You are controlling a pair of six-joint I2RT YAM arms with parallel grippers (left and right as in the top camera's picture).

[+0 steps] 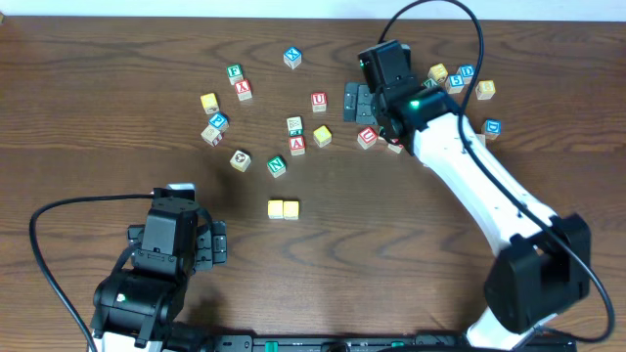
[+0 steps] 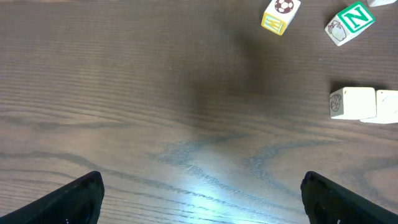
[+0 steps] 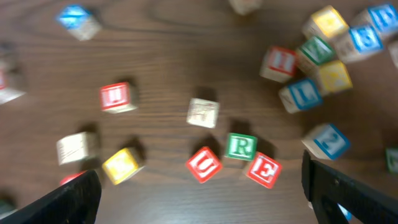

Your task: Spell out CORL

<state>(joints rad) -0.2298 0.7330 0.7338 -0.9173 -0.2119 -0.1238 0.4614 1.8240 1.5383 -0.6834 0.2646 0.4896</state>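
The green R cube is between the red U and E cubes (image 3: 240, 148), a long way from my left gripper, so my right gripper should pick up the R cube next.
Two plain yellow cubes (image 1: 284, 209) sit side by side at the table's middle; in the left wrist view they (image 2: 352, 102) show pale at the right edge. The green R cube (image 3: 240, 146) lies between a red U cube (image 3: 204, 165) and a red E cube (image 3: 263, 170), just ahead of my right gripper (image 3: 202, 202), which is open and empty. In the overhead view the right gripper (image 1: 358, 103) hovers by the red U cube (image 1: 367, 137), and the arm hides the R cube. A blue 2 can be read on one cube in the right wrist view. My left gripper (image 1: 217, 242) (image 2: 202, 199) stands open over bare wood.
Several loose cubes lie scattered across the far half of the table, including a green N cube (image 1: 277, 165) (image 2: 349, 22) and a football-picture cube (image 2: 281, 14). A cluster of cubes (image 1: 460, 78) sits at the far right. The right arm (image 1: 469, 176) crosses the right side.
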